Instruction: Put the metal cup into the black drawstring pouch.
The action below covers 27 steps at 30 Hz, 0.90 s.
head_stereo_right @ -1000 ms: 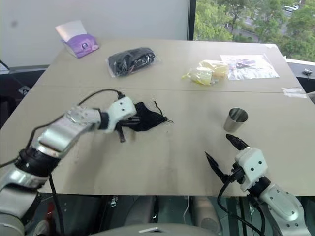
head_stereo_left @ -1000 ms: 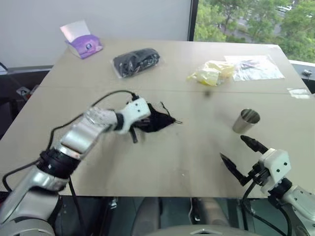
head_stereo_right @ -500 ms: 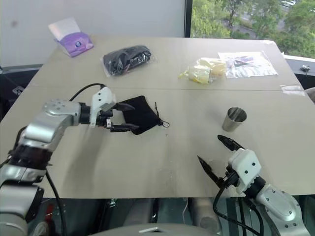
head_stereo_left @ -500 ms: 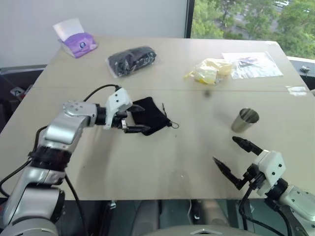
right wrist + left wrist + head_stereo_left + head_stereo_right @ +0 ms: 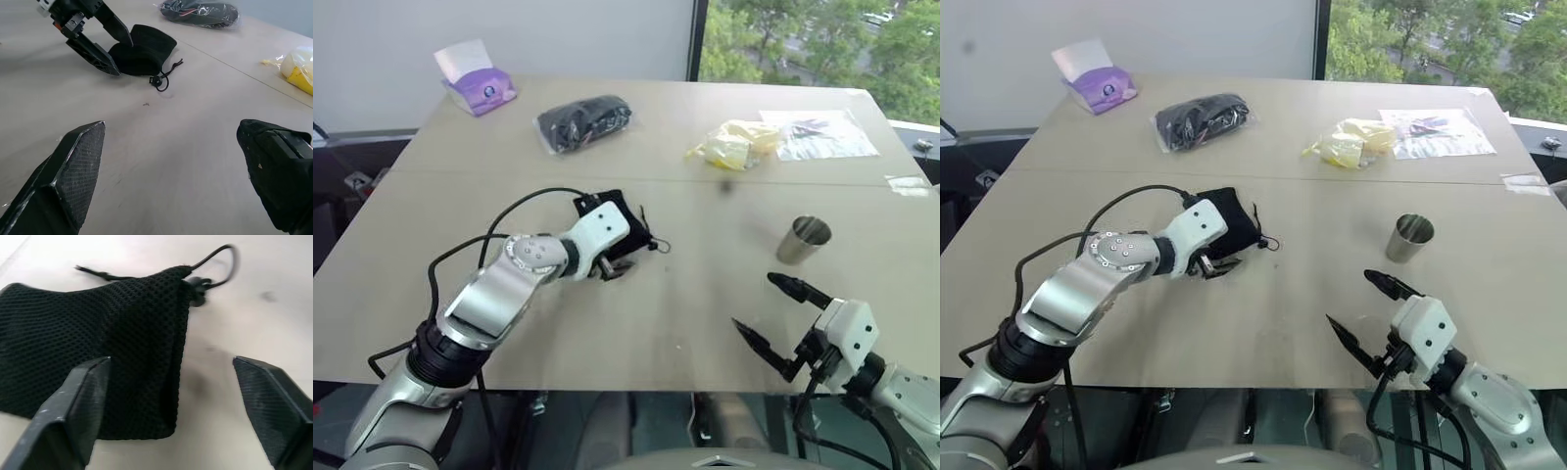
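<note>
A toggle (image 5: 198, 291) rests close against the pouch's opening, so I expect the cord (image 5: 234, 265) to come out long and bunch the opening up when I pull the cord.
The black drawstring pouch (image 5: 634, 231) lies flat on the table, left of centre, its cord (image 5: 215, 262) trailing toward the middle. My left gripper (image 5: 1209, 266) is open and tilted down at the pouch's near edge. In the left wrist view one finger (image 5: 80, 406) stands over the mesh fabric and the other over bare table. The metal cup (image 5: 801, 240) stands upright at the right, apart from both grippers. My right gripper (image 5: 754, 302) hovers open and empty near the front edge, just short of the cup.
At the back of the table are a purple tissue box (image 5: 475, 83), a black bundle in clear plastic (image 5: 584, 122), a yellow packet (image 5: 734, 145) and a clear plastic bag (image 5: 822, 135). A black cable (image 5: 524, 211) loops above my left forearm.
My left gripper let go of the pouch and opened, then tipped downward over its near edge. The pouch now lies flatter. The right gripper has barely moved.
</note>
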{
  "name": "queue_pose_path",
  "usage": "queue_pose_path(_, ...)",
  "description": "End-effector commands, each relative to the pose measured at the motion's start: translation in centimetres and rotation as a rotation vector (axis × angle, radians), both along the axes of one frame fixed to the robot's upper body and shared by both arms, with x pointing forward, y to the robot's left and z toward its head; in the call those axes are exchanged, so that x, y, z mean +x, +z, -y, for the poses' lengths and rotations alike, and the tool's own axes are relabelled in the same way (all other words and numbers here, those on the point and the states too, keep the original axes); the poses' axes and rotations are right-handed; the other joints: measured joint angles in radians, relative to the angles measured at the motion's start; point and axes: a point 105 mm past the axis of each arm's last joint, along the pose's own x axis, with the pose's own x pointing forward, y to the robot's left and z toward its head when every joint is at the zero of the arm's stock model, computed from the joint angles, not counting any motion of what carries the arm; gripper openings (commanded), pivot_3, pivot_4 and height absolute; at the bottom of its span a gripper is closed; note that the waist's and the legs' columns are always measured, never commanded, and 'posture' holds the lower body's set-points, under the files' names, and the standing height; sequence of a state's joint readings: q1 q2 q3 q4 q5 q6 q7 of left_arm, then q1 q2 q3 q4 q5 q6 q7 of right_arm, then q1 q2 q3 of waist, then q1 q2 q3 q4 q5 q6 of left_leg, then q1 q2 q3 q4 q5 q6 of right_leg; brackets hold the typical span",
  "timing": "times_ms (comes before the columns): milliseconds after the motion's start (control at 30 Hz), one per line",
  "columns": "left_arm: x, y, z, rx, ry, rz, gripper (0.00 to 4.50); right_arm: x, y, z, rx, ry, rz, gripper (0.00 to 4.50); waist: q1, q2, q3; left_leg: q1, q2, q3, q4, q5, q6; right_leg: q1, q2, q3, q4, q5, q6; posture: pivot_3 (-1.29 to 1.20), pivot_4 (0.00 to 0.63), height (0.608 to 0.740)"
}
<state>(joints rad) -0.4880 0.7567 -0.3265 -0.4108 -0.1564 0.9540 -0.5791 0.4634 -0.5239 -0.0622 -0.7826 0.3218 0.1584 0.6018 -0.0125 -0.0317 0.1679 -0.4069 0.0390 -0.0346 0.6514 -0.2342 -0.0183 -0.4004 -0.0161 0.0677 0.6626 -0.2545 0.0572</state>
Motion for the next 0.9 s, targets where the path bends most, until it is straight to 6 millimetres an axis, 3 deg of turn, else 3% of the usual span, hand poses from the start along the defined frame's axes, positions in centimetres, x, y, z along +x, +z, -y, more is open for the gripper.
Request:
queue_pose_path(33,0.8,0.1,0.2,-0.027,0.017,0.053,2.33,-0.1,0.7,-0.1,0.006,-0.004,0.035,4.50,0.002,0.000,0.000,0.000,0.000,0.000,0.000,0.000,0.000,0.000,0.000,0.000,0.000,0.001,-0.001,0.00,0.150,0.740)
queue_pose_path(133,1.0,0.9,0.4,-0.103,0.017,0.023,0.90,0.0,0.8,0.1,0.009,-0.027,0.040,4.50,0.002,0.000,0.000,-0.002,0.000,0.000,0.000,0.000,0.000,-0.001,0.000,0.000,-0.001,0.001,-0.001,0.00,0.150,0.740)
queue_pose_path(167,1.0,1.2,0.3,-0.130,0.017,0.003,0.81,0.0,0.8,0.1,0.008,-0.029,0.040,4.50,0.001,0.000,0.000,-0.002,0.000,0.000,0.000,0.000,0.000,-0.001,0.000,0.000,-0.001,0.001,-0.001,0.00,0.150,0.740)
queue_pose_path(200,1.0,1.5,-0.1,-0.158,0.020,-0.017,0.07,0.0,0.7,0.1,0.007,-0.030,0.039,4.50,0.001,0.000,0.000,-0.002,0.000,0.000,0.000,0.000,0.000,-0.001,0.000,0.000,-0.001,0.001,-0.001,0.00,0.150,0.740)
queue_pose_path(500,1.9,3.4,-3.4,-0.299,0.024,-0.133,0.03,1.5,0.5,0.1,-0.023,-0.106,0.044,4.50,-0.002,0.000,0.000,0.000,0.000,0.000,0.000,0.000,0.000,0.000,0.000,0.000,0.000,0.000,-0.001,0.00,0.150,0.740)
queue_pose_path(700,2.0,4.8,-2.6,-0.295,-0.027,-0.105,0.03,3.4,4.0,1.0,-0.131,-0.165,0.060,4.50,0.001,0.000,0.000,-0.003,-0.001,-0.001,0.002,0.000,0.000,-0.002,0.000,-0.001,0.000,0.002,-0.001,0.00,0.150,0.740)
queue_pose_path(900,1.9,5.1,-1.3,-0.302,-0.037,-0.067,0.03,5.7,4.4,4.7,-0.337,-0.260,-0.094,4.50,0.003,0.000,0.000,-0.005,-0.001,-0.003,0.001,0.000,0.000,-0.002,-0.001,-0.003,0.000,0.002,-0.001,0.00,0.150,0.740)
